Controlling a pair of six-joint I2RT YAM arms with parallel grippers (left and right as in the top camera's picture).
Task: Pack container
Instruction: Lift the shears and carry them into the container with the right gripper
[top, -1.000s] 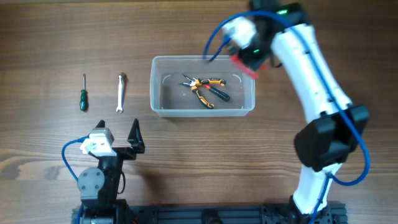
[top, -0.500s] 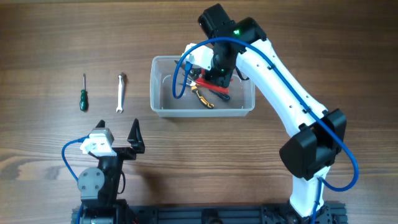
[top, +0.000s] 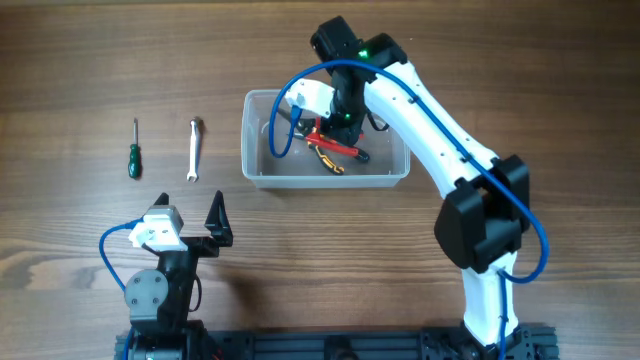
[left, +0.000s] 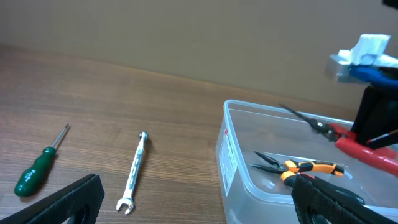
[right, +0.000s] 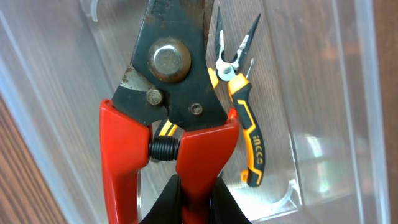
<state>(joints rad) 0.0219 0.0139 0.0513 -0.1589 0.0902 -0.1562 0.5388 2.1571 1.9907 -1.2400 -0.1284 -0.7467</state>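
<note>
The red-handled snips (top: 337, 147) are fully inside the container's rim, so my right gripper should keep going down until they hang just above the orange-and-black pliers (top: 327, 162), and then let go.
The clear plastic container (top: 258, 172) sits mid-table; it also shows in the left wrist view (left: 239, 168) and the right wrist view (right: 323, 93). Orange-and-black pliers (top: 338, 158) lie inside it, also seen in the left wrist view (left: 305, 167) and the right wrist view (right: 245, 134). My right gripper (top: 333, 128) is over the container, shut on red-handled snips (right: 186, 143), which it holds above the container floor; they also show in the overhead view (top: 338, 146) and the left wrist view (left: 348, 140). My left gripper (top: 200, 232) is open and empty near the front, left of the container.
A silver wrench (top: 195, 150) and a green-handled screwdriver (top: 133, 155) lie on the wooden table left of the container; both show in the left wrist view, wrench (left: 135, 171), screwdriver (left: 37, 169).
My right arm has swung left from the container's far right corner to over the container, carrying the red snips down into it. The left arm has not moved.
</note>
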